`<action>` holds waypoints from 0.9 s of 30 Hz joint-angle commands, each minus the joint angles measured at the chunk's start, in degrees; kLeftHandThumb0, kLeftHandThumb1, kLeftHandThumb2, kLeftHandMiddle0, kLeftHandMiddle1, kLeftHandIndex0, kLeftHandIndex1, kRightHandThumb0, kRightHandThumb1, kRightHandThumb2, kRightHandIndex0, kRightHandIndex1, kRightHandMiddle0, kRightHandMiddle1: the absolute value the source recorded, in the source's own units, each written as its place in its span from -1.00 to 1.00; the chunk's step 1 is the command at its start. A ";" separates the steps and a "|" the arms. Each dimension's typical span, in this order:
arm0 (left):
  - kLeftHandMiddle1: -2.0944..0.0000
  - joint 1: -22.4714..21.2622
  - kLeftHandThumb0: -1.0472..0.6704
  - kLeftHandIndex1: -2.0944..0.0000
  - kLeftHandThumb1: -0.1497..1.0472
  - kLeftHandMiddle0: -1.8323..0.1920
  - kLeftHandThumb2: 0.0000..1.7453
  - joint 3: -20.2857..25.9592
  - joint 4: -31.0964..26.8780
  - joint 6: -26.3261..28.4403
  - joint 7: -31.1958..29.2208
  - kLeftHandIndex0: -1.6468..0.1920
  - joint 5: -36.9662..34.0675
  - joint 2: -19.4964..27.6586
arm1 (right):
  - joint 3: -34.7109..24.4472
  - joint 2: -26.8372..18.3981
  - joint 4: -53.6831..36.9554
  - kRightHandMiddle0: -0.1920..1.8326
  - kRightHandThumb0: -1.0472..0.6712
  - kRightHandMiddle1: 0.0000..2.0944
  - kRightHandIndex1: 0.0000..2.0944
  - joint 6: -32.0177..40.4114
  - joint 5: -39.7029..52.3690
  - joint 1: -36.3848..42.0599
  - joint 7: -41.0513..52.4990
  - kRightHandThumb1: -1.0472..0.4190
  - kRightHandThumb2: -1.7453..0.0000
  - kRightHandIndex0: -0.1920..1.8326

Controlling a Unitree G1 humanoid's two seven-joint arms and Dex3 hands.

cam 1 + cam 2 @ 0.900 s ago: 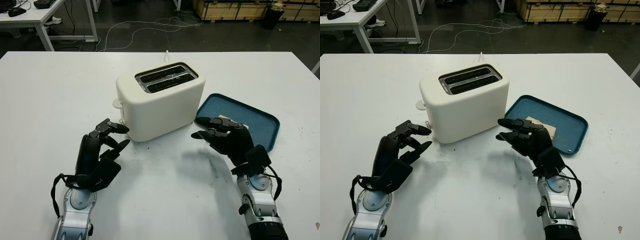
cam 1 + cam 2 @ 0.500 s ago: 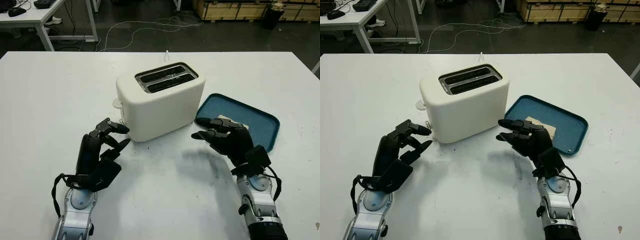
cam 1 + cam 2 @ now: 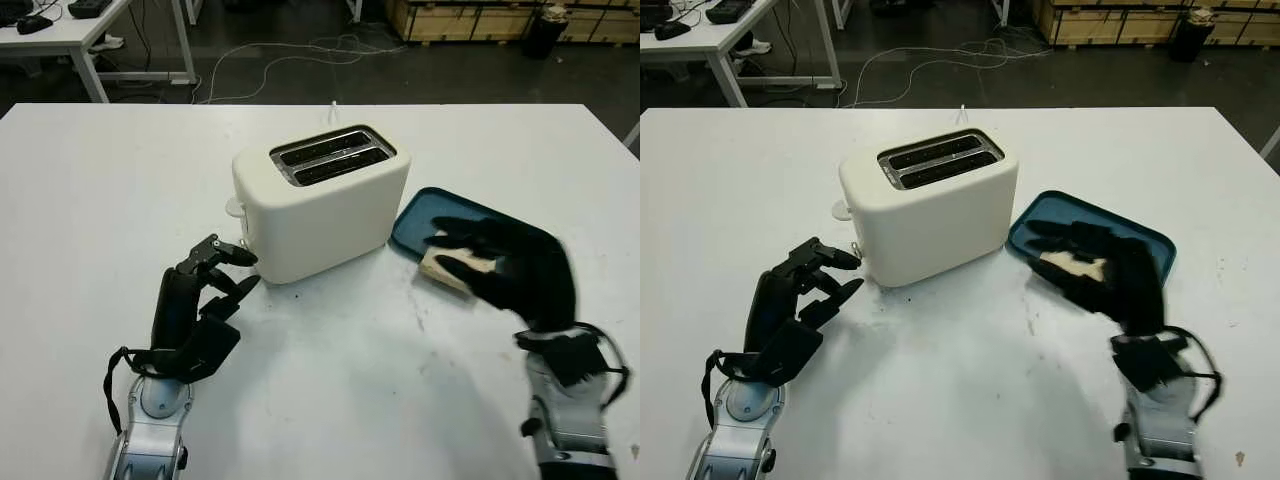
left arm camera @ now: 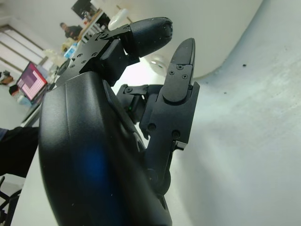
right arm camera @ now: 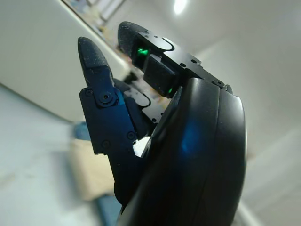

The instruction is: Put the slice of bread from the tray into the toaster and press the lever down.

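The slice of bread (image 3: 452,269) will stay with its top showing when I lower it in, because the lever is high up on the end of the toaster.
The white two-slot toaster (image 3: 320,205) stands mid-table with both slots empty; its small lever knob (image 3: 233,207) sticks out of the left end. To its right lies the blue tray (image 3: 1060,210), with the slice of bread (image 3: 1070,266) near the tray's front left corner. My right hand (image 3: 440,252) is open and hovers over the tray, fingertips just above the bread; in the right wrist view the bread (image 5: 89,169) sits beyond the fingers (image 5: 96,61). My left hand (image 3: 240,268) is open and waits near the toaster's front left corner.
The white table (image 3: 330,380) has free room in front of the toaster and between the arms. A white cable (image 3: 333,104) leaves the toaster's back. Beyond the far edge are dark floor, loose cables and another table (image 3: 60,35).
My right hand has risen and shifted a little sideways over the tray and the bread. The left hand, toaster and tray have not moved.
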 commanded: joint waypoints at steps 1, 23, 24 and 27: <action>-0.53 -0.26 -0.14 -0.16 0.79 0.21 -0.85 0.05 0.21 -1.24 0.23 0.18 -0.05 0.34 | -1.82 -1.55 -0.84 0.04 -0.43 -1.00 -0.92 -2.41 -3.40 0.78 -2.46 -0.69 0.99 0.08; -0.52 -0.19 -0.16 -0.15 0.79 0.21 -0.84 0.00 0.29 -1.34 -0.17 0.18 -0.02 0.73 | 7.28 -18.42 26.88 -0.40 -0.79 -1.00 -1.00 -1.57 -40.32 -5.51 -32.49 -0.70 1.00 -0.43; -0.52 -0.18 -0.16 -0.15 0.79 0.21 -0.84 0.01 0.23 -1.23 -0.27 0.18 -0.13 0.71 | 8.36 -19.39 28.20 -0.42 -0.83 -1.00 -1.00 -1.21 -41.65 -5.97 -33.74 -0.69 1.00 -0.45; -0.52 -0.19 -0.16 -0.15 0.79 0.21 -0.83 0.00 0.08 -0.94 -0.44 0.18 -0.21 0.67 | 11.18 -21.90 31.16 -0.49 -0.92 -1.00 -1.00 -0.01 -44.21 -6.95 -36.45 -0.72 0.99 -0.53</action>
